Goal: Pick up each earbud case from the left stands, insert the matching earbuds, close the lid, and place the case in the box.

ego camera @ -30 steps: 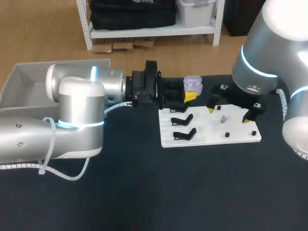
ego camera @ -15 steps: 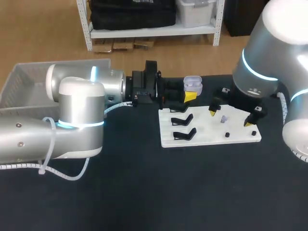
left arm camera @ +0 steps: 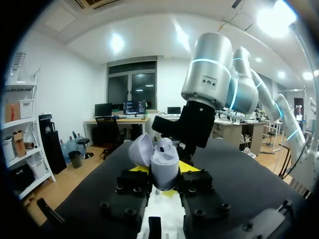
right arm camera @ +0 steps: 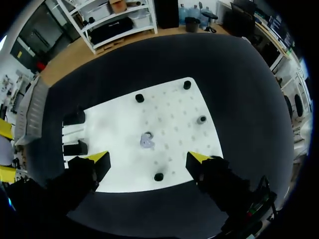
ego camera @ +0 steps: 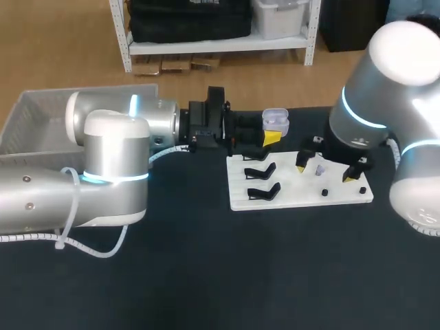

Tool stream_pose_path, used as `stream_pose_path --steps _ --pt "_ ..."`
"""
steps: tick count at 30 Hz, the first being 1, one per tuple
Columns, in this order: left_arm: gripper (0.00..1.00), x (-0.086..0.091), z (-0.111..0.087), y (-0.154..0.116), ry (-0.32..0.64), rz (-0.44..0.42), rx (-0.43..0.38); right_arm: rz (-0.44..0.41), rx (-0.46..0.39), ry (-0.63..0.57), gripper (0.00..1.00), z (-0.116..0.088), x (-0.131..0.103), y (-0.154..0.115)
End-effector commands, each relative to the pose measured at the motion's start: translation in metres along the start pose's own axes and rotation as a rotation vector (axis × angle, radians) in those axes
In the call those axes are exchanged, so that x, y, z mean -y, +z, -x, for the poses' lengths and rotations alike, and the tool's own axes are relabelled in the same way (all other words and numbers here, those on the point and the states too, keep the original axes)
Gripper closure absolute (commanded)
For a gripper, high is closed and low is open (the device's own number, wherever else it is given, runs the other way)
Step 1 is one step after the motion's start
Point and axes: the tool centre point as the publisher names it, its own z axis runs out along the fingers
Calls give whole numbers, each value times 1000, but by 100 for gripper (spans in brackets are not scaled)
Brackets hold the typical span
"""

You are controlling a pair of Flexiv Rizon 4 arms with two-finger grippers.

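Note:
I expect the lilac earbud (right arm camera: 146,142) to come off a peg that stays in place when I lift the earbud, because a dark rim (right arm camera: 149,134) shows from behind it.
My left gripper (ego camera: 269,137) is shut on a pale lilac earbud case (ego camera: 275,122) and holds it above the white board's far edge. In the left wrist view the case (left arm camera: 163,163) sits upright between the yellow tips with its lid (left arm camera: 140,151) swung open. My right gripper (ego camera: 326,168) hangs open over the white board (ego camera: 299,198), its tips on either side of a small lilac earbud (ego camera: 320,170). From the right wrist, that earbud (right arm camera: 146,141) lies on the board just ahead of the open gripper (right arm camera: 149,159), untouched.
Black stands (ego camera: 261,172) rise on the board's left half, and several black pegs (right arm camera: 201,119) dot its right half. A grey basket (ego camera: 34,124) stands at the table's far left behind my left arm. The near half of the dark table is bare.
My right arm has shifted slightly left and lower over the board, bringing its open fingers closer around the earbud. The left arm and the case have not moved.

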Motion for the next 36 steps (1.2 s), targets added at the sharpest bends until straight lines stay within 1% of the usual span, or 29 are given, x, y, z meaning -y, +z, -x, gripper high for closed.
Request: stream_pose_path --steps 1,2,3,4,7,15,20,21,28,34,36 --pt "100 2 -1 0 5 8 7 -16 -3 -10 12 6 -3 7" --pt "100 2 -1 0 5 8 7 -23 1 -14 19 8 -3 8" --pt "100 2 -1 0 5 8 7 -26 3 -12 31 10 -3 8" --pt "100 2 -1 0 5 8 7 -30 -2 -14 38 11 -3 8" --pt "100 2 -1 0 5 8 7 -38 -8 -20 53 14 -1 9" --pt "100 2 -1 0 5 8 7 -47 -20 -36 56 15 2 12" --pt "100 2 -1 0 5 8 7 -51 -26 -49 59 14 2 15" --pt "100 2 -1 0 5 8 7 -52 -32 -50 61 15 1 15" --pt "100 2 -1 0 5 8 7 -57 -35 -56 64 13 -1 18" --pt "100 2 -1 0 5 8 7 -60 -39 -54 70 13 -1 20" --pt "100 2 -1 0 5 8 7 -62 -38 -52 71 13 -1 21"
